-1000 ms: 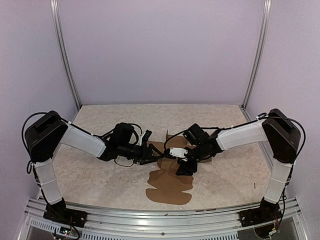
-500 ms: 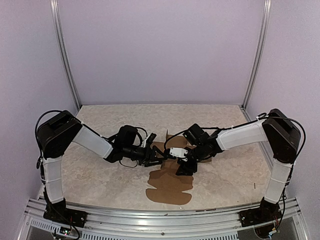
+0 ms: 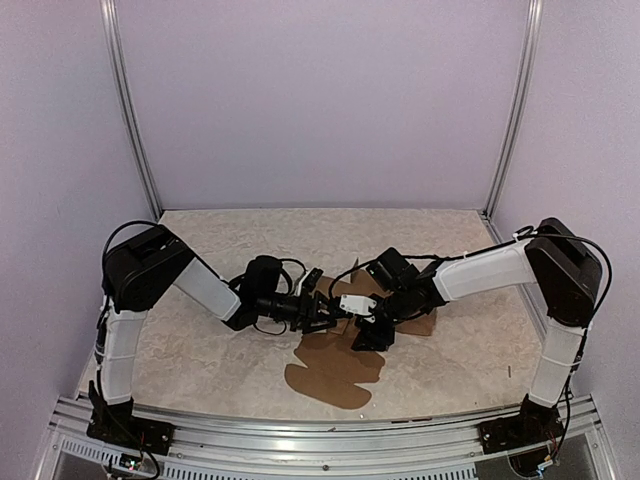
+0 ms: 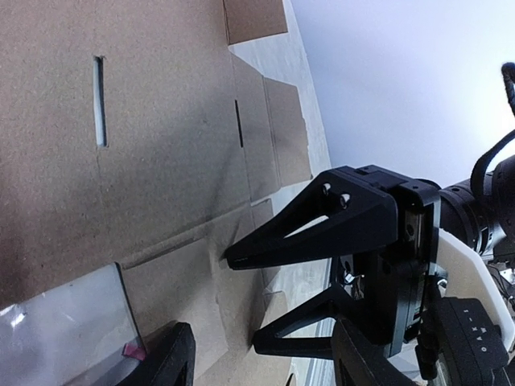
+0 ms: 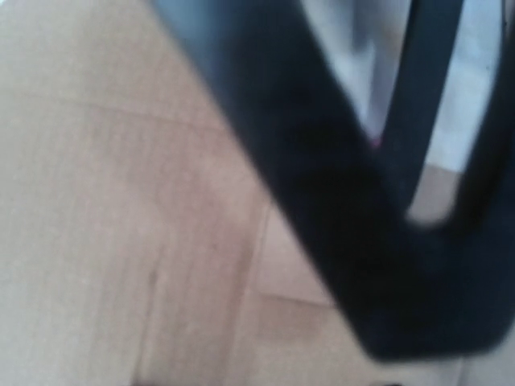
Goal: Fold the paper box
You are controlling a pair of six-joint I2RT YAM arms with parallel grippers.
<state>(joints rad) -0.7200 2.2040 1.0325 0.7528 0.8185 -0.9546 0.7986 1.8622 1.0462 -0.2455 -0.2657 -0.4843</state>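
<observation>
The robot's right gripper should move away from the middle of the paper box, grab the side panel's end [image 3: 426, 324] and help square the paper box before folding, because the paper box's near end [image 3: 330, 383] is crooked.
The paper box [image 3: 335, 365] is a flat brown cardboard sheet on the table, with slots and flaps visible across its surface [image 4: 161, 145]. My left gripper [image 3: 325, 312] reaches in from the left over the sheet's far part. It stands open, and its own fingertips [image 4: 173, 358] show wide apart at the bottom of the left wrist view. My right gripper [image 3: 365, 322] faces it from the right, also open, its two black fingers [image 4: 265, 249] pointing at a flap fold. The right wrist view is blurred: cardboard [image 5: 121, 201] close up, with a dark finger [image 5: 322, 201] across it.
The marbled table [image 3: 200, 360] is walled in pale purple on three sides, with metal posts [image 3: 130, 120] in the back corners. An aluminium rail [image 3: 320, 440] runs along the near edge. A clear film patch [image 4: 72, 322] lies on the cardboard.
My left arm has swung right, bringing its gripper to the sheet's middle, close to the right gripper. The sheet's near part has shifted slightly left. The right arm has barely moved.
</observation>
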